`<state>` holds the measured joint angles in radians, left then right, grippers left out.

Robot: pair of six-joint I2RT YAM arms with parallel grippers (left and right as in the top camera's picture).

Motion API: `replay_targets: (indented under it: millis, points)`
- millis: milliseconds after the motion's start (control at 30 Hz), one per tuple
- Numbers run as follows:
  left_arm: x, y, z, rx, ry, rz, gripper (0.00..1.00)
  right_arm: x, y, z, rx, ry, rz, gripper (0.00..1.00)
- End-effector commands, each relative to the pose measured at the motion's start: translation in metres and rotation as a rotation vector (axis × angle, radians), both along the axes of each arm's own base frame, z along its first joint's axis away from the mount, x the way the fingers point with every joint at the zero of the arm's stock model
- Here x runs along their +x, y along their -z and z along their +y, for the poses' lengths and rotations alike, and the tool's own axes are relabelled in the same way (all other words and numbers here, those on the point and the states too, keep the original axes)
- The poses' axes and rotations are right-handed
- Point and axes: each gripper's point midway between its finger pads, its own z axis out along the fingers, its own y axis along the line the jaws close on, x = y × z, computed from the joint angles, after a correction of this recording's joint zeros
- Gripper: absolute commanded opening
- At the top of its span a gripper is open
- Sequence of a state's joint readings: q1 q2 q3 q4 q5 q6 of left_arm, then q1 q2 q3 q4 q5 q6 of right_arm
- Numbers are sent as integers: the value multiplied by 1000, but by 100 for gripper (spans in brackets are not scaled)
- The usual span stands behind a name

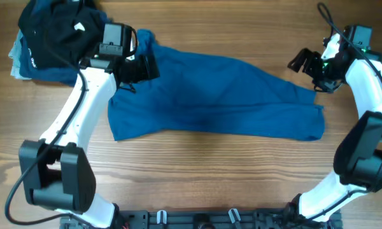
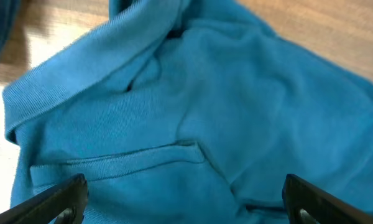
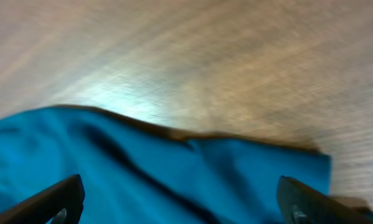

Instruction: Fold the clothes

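The shirt's far edge (image 1: 267, 70) is slanting toward me close to my right gripper, so I should take hold of the shirt's corner there (image 1: 308, 97) with my right gripper and pull it away from me before folding.
The clothes (image 1: 216, 95), a plain mid-blue shirt, lie creased and folded over in a long strip across the middle of the wooden table. My left gripper (image 1: 146, 67) hovers over the shirt's left end. In the left wrist view the ribbed collar (image 2: 81, 87) and the shirt's front (image 2: 248, 106) fill the frame, and my left gripper (image 2: 185, 202) stands open with only cloth below it. My right gripper (image 1: 309, 73) is at the shirt's upper right corner. The right wrist view shows the shirt's edge (image 3: 193, 162) under my right gripper (image 3: 183, 202), which is open and holds nothing.
A pile of black and navy garments (image 1: 51, 35) sits at the table's far left corner, just behind the left arm, with a pale blue piece (image 1: 18, 54) under it. Bare wood (image 1: 210, 172) lies in front of the shirt.
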<state>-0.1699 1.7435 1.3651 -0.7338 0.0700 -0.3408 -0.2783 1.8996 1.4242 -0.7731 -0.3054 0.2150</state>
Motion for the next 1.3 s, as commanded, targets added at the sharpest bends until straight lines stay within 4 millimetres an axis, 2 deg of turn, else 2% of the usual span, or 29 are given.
replay_targets:
  millis: [0, 133, 233, 367, 467, 600, 667, 833, 967, 1167, 1267]
  points:
    - [2, 5, -4, -4, 26, 13, 100, -4, 19, -22, -99, 62, 85, 100]
    - [1, 5, -7, -21, 35, 16, 100, -11, 49, -20, -76, 54, 161, 97]
    - [0, 5, -7, -23, 36, 21, 100, -12, 57, -24, -93, 63, 181, 97]
    - [-2, 6, -7, -21, 36, 32, 100, -19, 59, -37, -143, 178, 227, 97]
    - [-6, 8, -6, -19, 36, 47, 100, -19, 56, -42, -168, 199, 225, 97]
    - [-9, 9, -6, -16, 35, 63, 100, -12, 30, -43, -164, 216, 185, 98]
    - [-9, 9, -6, -16, 35, 62, 100, -14, 25, -42, -159, 214, 186, 99]
    - [-11, 10, -6, -16, 35, 69, 100, -22, 36, -39, -153, 211, 218, 99]
    - [-13, 11, -5, -14, 35, 81, 100, -19, 40, -29, -94, 193, 216, 99]
    - [-14, 11, -5, -13, 35, 84, 100, -20, 41, -25, -71, 185, 220, 100]
    - [-14, 11, -5, -13, 35, 84, 100, -21, 48, -25, -70, 183, 236, 99]
